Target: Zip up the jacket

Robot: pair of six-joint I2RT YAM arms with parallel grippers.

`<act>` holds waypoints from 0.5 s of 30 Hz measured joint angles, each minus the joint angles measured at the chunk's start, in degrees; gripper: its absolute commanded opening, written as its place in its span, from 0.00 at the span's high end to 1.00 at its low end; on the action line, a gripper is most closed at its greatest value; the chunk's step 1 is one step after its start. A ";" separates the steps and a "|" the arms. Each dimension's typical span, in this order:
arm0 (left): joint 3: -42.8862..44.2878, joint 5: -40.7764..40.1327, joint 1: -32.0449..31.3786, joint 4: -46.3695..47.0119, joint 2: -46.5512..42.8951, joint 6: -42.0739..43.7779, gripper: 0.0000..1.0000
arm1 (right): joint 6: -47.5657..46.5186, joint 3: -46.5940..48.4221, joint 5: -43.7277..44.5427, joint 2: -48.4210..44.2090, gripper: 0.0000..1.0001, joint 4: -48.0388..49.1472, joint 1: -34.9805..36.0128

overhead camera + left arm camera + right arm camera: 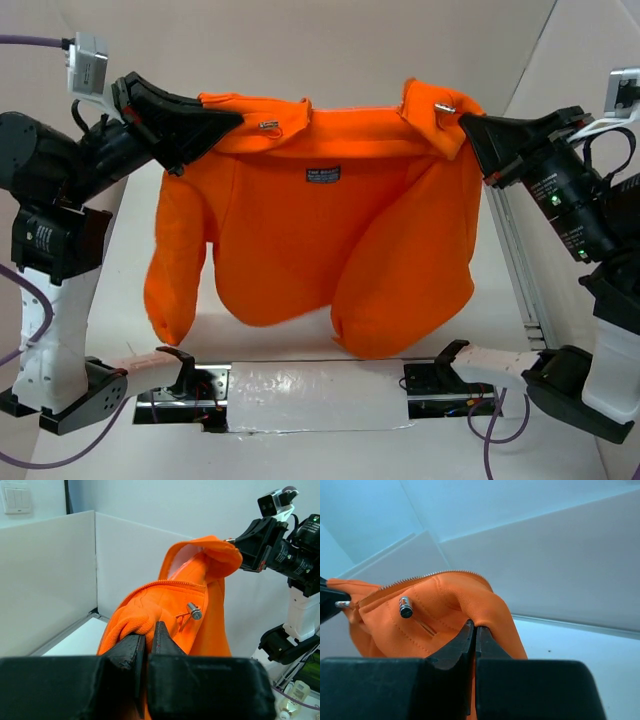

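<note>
My two grippers should lower the orange jacket (300, 230) onto the white table (275, 346) with its front up before zipping, as it is hanging in the air and they are both holding its corners.
The orange jacket (320, 240) hangs in the air between both grippers, sleeves drooping toward the table. My left gripper (228, 122) is shut on a fold at its left top corner; in the left wrist view the jaws (149, 630) pinch bunched orange fabric beside a metal cord stopper (193, 611). My right gripper (472, 124) is shut on the right top corner; in the right wrist view the jaws (474, 628) pinch a fabric fold under the zipper teeth (430, 575), near another metal stopper (405, 607). A small dark label (323, 174) shows on the jacket's body.
White walls (300, 40) enclose the white table (270, 335). An aluminium rail (515, 260) runs along the right side. The arm bases and a taped strip (310, 395) sit at the near edge.
</note>
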 measured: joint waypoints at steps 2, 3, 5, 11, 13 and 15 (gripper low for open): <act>-0.07 -0.02 -0.11 0.09 -0.11 0.37 1.00 | -0.83 -0.61 -0.28 0.24 1.00 -0.11 -0.37; -0.31 -0.13 -0.11 0.31 0.09 0.46 1.00 | -1.03 -0.52 -0.55 1.01 1.00 -0.04 -1.40; -1.44 -0.98 -0.09 0.90 1.44 0.72 1.00 | -1.18 -0.26 -2.73 4.20 1.00 -0.07 -5.51; 3.50 -2.34 2.38 1.27 18.27 1.99 1.00 | 0.33 1.77 -18.67 21.16 1.00 2.23 -23.04; 8.37 -1.53 4.17 1.09 27.93 2.01 1.00 | 0.33 5.18 -22.82 30.29 1.00 3.04 -26.05; 14.40 -0.02 5.88 0.68 37.13 1.90 1.00 | 0.33 9.42 -25.20 38.21 1.00 3.74 -27.82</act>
